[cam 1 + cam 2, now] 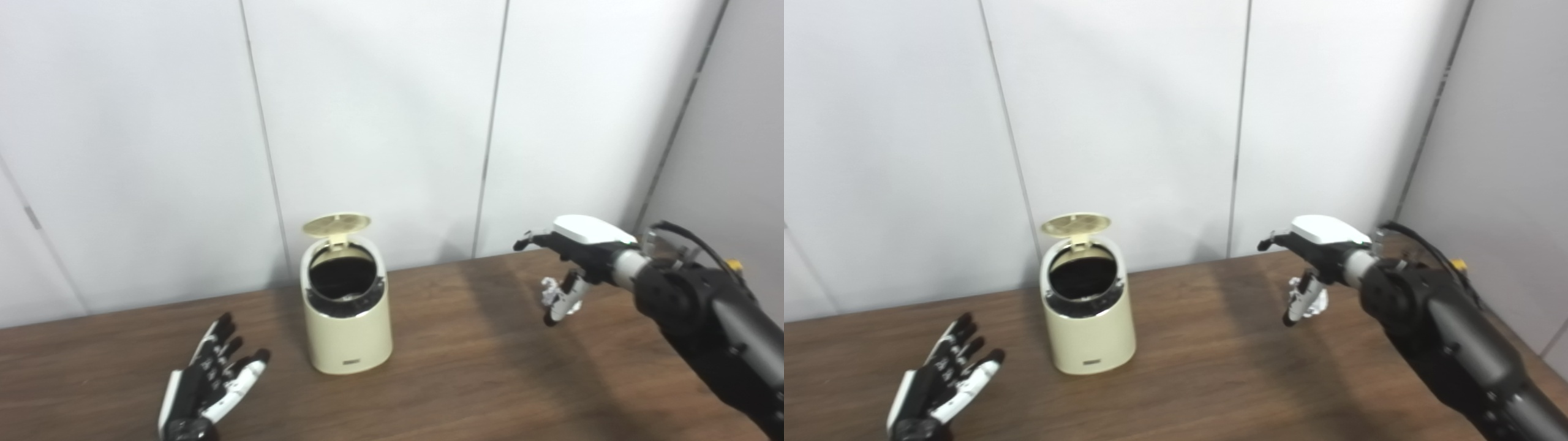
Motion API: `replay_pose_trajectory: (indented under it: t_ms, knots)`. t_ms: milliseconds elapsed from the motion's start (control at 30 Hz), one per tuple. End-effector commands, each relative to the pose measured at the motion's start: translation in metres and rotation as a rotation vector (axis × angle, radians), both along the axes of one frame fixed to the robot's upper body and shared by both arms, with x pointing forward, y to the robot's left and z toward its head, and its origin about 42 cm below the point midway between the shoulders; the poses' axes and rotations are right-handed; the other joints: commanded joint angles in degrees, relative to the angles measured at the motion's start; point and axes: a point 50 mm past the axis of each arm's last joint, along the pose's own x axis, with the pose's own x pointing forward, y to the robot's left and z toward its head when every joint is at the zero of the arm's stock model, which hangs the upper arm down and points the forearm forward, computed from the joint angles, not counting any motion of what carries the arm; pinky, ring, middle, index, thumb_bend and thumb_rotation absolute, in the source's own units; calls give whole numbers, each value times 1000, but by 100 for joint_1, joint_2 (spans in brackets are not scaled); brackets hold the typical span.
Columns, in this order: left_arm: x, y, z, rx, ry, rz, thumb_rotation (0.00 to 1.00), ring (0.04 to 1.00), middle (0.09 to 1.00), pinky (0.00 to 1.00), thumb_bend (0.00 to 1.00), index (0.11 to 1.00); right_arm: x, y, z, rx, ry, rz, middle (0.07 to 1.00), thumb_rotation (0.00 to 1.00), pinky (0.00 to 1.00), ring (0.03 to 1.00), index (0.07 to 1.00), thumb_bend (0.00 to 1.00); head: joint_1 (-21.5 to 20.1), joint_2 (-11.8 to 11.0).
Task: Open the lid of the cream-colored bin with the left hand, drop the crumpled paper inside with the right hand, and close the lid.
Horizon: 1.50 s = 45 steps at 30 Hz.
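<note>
A hinge arm (pixel 339 240) connects the lid (pixel 336 223) to the bin's back rim, so the lid will swing down flush over the bin's opening when the robot pushes it.
The cream-colored bin (pixel 346 334) stands upright on the brown table (pixel 478 380), left of the middle. Its round lid (pixel 336 224) is tipped up at the back and the dark opening (pixel 341 274) shows. My left hand (pixel 211 380) is held open above the table, palm facing right, to the left of the bin and apart from it. My right hand (pixel 576 254) is raised at the far right with fingers spread and thumb pointing down. The small white crumpled paper (pixel 1318 302) lies on the table just under it, partly hidden by the thumb.
White wall panels (pixel 380 122) stand right behind the table's far edge, close to the bin. A grey wall (pixel 735 153) closes the right side. My right forearm (pixel 716 331) reaches over the table's right end.
</note>
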Motion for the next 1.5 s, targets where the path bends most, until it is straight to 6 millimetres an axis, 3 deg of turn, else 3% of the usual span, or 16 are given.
replay_pose_trajectory:
  t_ms: [0,233,467,633,900,1100,1233,1467]
  knots:
    - [9,0,22,0,-99,-19,59,928,966,835,525,995,6,-8,30,-44,-58,-41,956,96,698,896,851,885,-29,5]
    - [9,3,23,-25,-93,-26,15,945,976,865,495,1000,21,-20,23,-57,-18,-109,959,110,706,918,872,871,-135,33]
    - [9,5,22,-7,-101,-32,150,937,974,853,510,1000,33,-28,14,-53,-10,-133,951,105,725,909,874,867,-140,46]
    - [9,6,22,-17,-99,-33,177,937,975,854,530,1000,43,-34,6,-68,-20,-144,939,106,699,890,871,862,-141,63]
    - [9,6,22,-16,-98,-39,174,933,978,846,523,1000,55,-40,-2,-64,-16,-167,934,100,723,891,873,857,-121,81]
    - [8,5,22,-11,-93,-35,141,935,978,850,517,1000,61,-37,-11,-59,-6,-172,913,85,650,837,864,857,-106,160]
    - [7,5,23,-7,-97,-32,111,935,975,847,509,1000,65,-35,-19,-91,16,-176,924,125,683,875,874,843,-113,220]
    - [7,5,24,-9,-94,-25,141,928,978,839,523,1000,69,-34,-32,-122,60,-181,904,145,699,844,878,836,-88,279]
